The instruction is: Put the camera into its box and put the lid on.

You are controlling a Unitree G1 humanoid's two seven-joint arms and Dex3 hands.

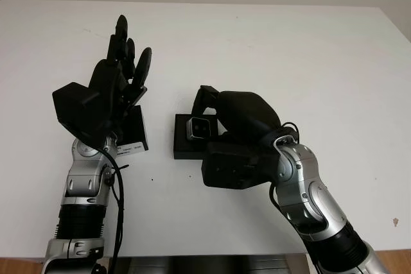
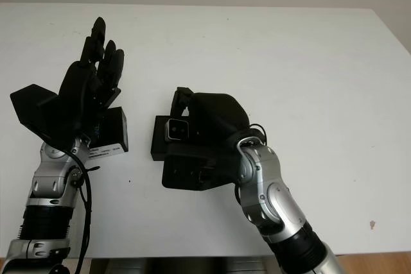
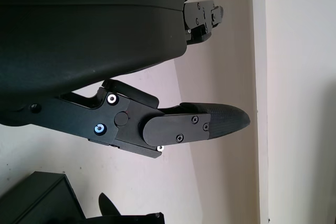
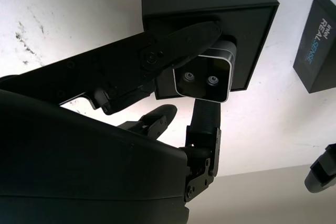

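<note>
When I lower the black lid (image 1: 134, 128), it should slide down around the open box and hide the camera: its white-labelled side (image 1: 131, 149) is deep.
My right hand (image 1: 239, 119) is shut on the small silver camera (image 1: 199, 129), with fingers (image 4: 173, 45) on either side of its body (image 4: 205, 77). It holds the camera over the open black box (image 1: 182, 147), lens end facing me. I cannot tell whether the camera touches the box floor (image 4: 252, 35). The black lid (image 1: 135, 134), with a white label on its near side, lies on the table left of the box (image 2: 158, 147). My left hand (image 1: 126, 62) is open and raised above the lid (image 2: 114, 134), touching nothing.
Everything stands on a white table (image 1: 289, 49). Its right edge (image 1: 399, 43) runs down the far right side, and its front edge (image 1: 192, 255) is close below my arms. A pale wall lies behind.
</note>
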